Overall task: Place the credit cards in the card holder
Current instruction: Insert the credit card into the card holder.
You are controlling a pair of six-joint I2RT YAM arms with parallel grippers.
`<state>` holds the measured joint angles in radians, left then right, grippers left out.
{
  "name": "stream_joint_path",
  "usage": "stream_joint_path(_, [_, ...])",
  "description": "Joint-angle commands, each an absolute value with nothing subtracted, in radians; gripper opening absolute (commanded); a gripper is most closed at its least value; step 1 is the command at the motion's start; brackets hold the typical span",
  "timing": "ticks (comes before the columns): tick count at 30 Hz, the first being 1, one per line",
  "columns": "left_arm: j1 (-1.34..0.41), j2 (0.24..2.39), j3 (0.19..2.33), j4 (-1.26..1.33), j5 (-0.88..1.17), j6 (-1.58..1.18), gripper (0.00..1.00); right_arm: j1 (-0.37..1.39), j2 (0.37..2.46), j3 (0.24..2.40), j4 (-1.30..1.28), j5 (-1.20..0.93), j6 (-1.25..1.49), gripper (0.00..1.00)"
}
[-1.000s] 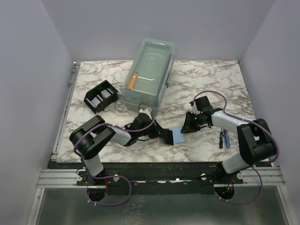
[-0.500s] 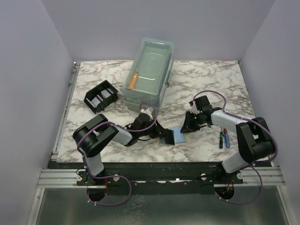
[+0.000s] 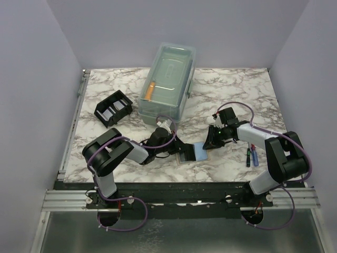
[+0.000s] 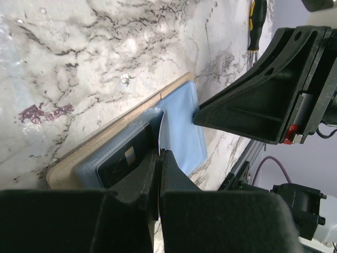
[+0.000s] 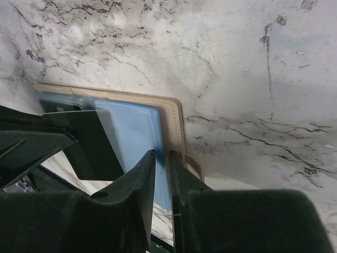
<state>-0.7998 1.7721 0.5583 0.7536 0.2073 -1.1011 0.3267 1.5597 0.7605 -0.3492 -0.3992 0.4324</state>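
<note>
The black card tilts up and only its front edge is inside the blue sleeve (image 5: 109, 129), so I should let go of it flat with my left gripper, then push its rear edge (image 5: 73, 167) in.
The light blue pocket is part of the small tan card holder (image 3: 184, 159) at the front centre of the table, with the dark grey card (image 4: 124, 161) beside it in my left gripper. My left gripper (image 3: 182, 153) is shut on a dark card, which is held slightly lifted over the blue pocket. My right gripper (image 3: 208, 142) comes from the other side, its jaws closed to a narrow gap on the blue pocket's opposite edge (image 5: 134, 137). The black card holder (image 3: 113, 108) stands at the far left, away from both grippers.
A large clear lidded box (image 3: 167, 79) holding an orange item stands at the back centre. A dark screwdriver and a blue pen (image 3: 251, 156) lie at the right, by the right arm. The table's front rail (image 3: 179, 187) runs just below the tan card holder.
The left arm's elbow shifted slightly to the right a second ago. Both grippers and the card have stayed in place.
</note>
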Motion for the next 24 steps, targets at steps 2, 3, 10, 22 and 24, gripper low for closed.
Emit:
stream_joint_path(2, [-0.794,1.779,0.551,0.791,0.123,-1.072,0.0,0.332,1.603,0.757,-0.341,-0.384,0.41,0.2])
stream_joint_path(3, [-0.795,1.786,0.555,0.794,0.127,-1.073,0.0,0.333,1.603,0.758,-0.341,-0.384,0.41,0.2])
stream_joint_path(10, [-0.8,1.814,0.559,0.82,0.14,-1.08,0.0,0.333,1.603,0.756,-0.342,-0.388,0.411,0.19])
stream_joint_path(22, [-0.911,1.845,0.548,0.879,0.016,-1.074,0.07,0.332,1.557,0.68,-0.253,-0.457,0.52,0.19])
stream_joint_path(24, [-0.913,1.822,0.548,0.829,0.008,-1.099,0.23,0.332,1.546,0.682,-0.268,-0.436,0.518,0.19])
